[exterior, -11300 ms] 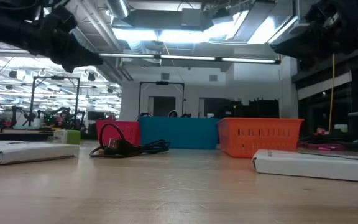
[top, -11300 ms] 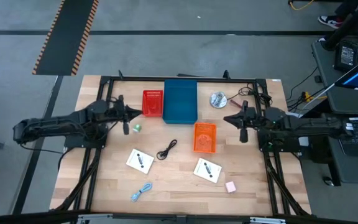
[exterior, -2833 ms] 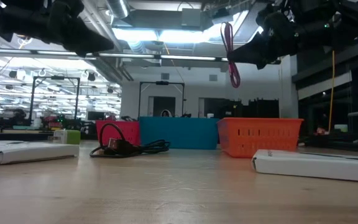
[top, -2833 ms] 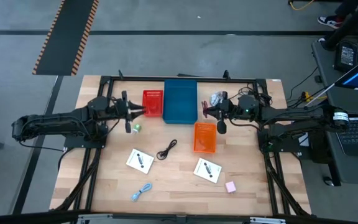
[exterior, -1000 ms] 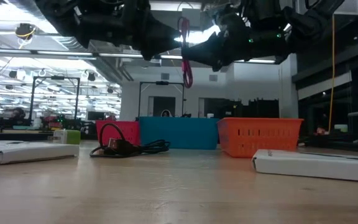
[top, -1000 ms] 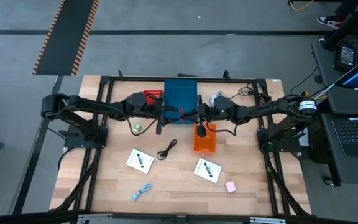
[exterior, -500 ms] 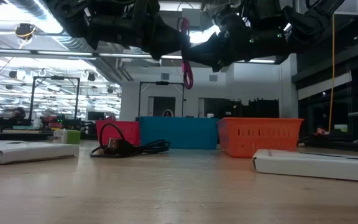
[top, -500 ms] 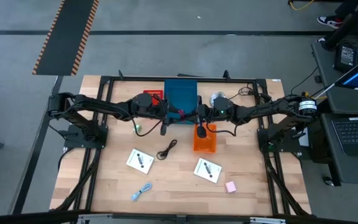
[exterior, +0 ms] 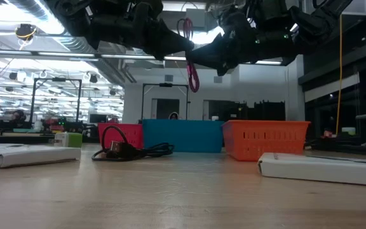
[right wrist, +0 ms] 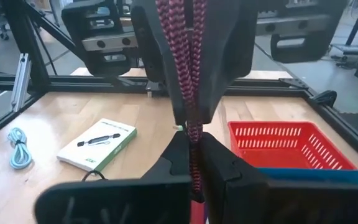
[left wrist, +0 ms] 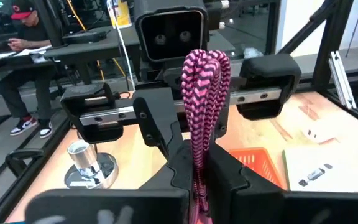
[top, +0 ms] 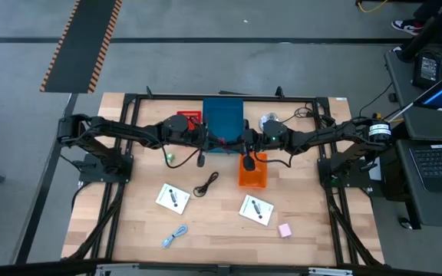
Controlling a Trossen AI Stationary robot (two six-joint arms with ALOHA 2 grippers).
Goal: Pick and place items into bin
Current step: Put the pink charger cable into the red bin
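The pink cable point(exterior: 194, 77) is held in both grippers, so next my right gripper opens and backs away before my left gripper carries it to the red basket point(top: 190, 117).
A pink braided cable point(exterior: 191, 70), folded into a bundle, hangs in the air above the blue bin point(top: 222, 119). My left gripper point(top: 213, 141) and right gripper point(top: 234, 141) meet tip to tip there, both shut on the cable point(top: 223, 141). On the table lie two white boxes point(top: 173, 198) point(top: 256, 208), a black coiled cable point(top: 206, 184), a light-blue cable point(top: 175, 235), a green piece point(top: 169, 157) and a pink block point(top: 285, 229). My left gripper point(left wrist: 199, 171) pinches the folded cable bundle between its two fingers, level from the table's left, across the strands point(left wrist: 197, 152). The looped end point(left wrist: 205, 62) stands above the fingers. The cable is lifted clear and upright. My right gripper point(right wrist: 194, 149) pinches the same bundle between its two fingers, level from the table's right, just under the left fingers point(right wrist: 229, 62). Its hold is on the strands point(right wrist: 194, 132), several side by side. The lower end point(exterior: 193, 86) hangs free below.
A red basket point(top: 189, 121) stands left of the blue bin and an orange basket point(top: 253, 172) near its right corner. A round silver disc point(top: 268, 121) sits by the far right. A black frame point(top: 129, 103) runs around the table. A seated person point(left wrist: 17, 50) shows beyond it.
My left gripper has moved toward the table's right, up to the pink cable that my right gripper holds over the blue bin, and now meets it. The right gripper and the cable have moved toward the table's left.
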